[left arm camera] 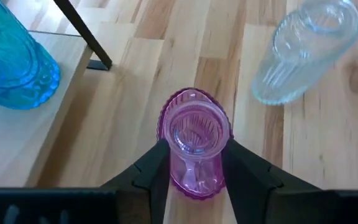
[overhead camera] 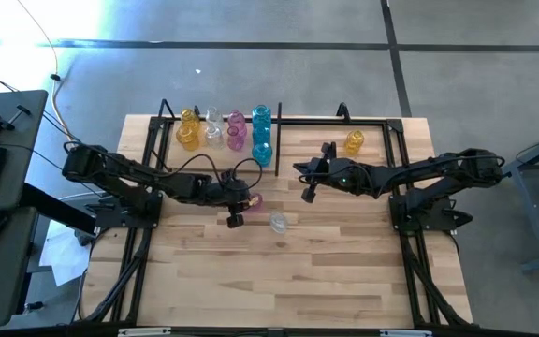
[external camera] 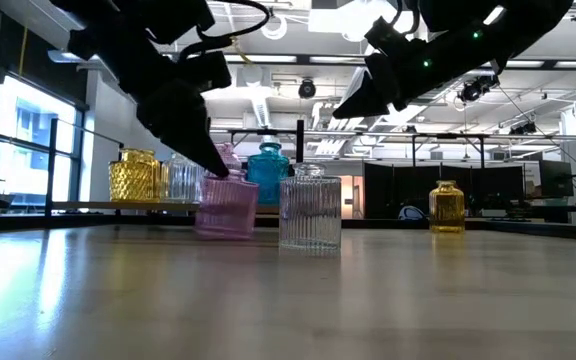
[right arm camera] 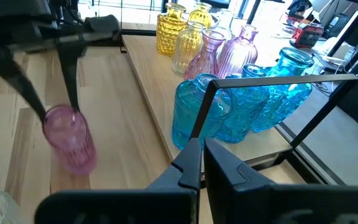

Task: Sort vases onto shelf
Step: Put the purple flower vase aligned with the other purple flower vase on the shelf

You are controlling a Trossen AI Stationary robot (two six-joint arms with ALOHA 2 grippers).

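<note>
My left gripper's slanted fingers are holding the small pink vase (external camera: 228, 208) leaning, so I should stand it near the shelf's pink vases (overhead camera: 236, 131) and grip it again more steeply.
A small ribbed pink vase (left arm camera: 194, 140) sits between the fingers of my left gripper (left arm camera: 194, 163), at the table's middle (overhead camera: 254, 200). In the low view this vase (external camera: 226, 205) leans. A clear ribbed vase (overhead camera: 278, 223) stands upright on its base on the table just nearer. Yellow, clear, pink and teal vases (overhead camera: 261, 136) stand in a row on the shelf (overhead camera: 344, 119), left of the divider rod (overhead camera: 279, 131). One yellow vase (overhead camera: 354, 142) stands on the right part. My right gripper (right arm camera: 202, 152) is shut and holds nothing, hovering beside the teal vases (overhead camera: 308, 194). My left gripper pinches the pink vase between its two fingers (left arm camera: 154, 168), one on each side of the upper body just under the rim (left arm camera: 168, 152). The fingers slant down from above and from the table's left. The vase is tilted; whether its base is on the table I cannot tell.
The clear vase (left arm camera: 306, 46) stands a short way from the held one. The shelf's black rods (right arm camera: 328, 78) and the teal vases (right arm camera: 229, 118) are close in front of my right gripper. Bare wood lies on the near half of the table (overhead camera: 288, 281).
</note>
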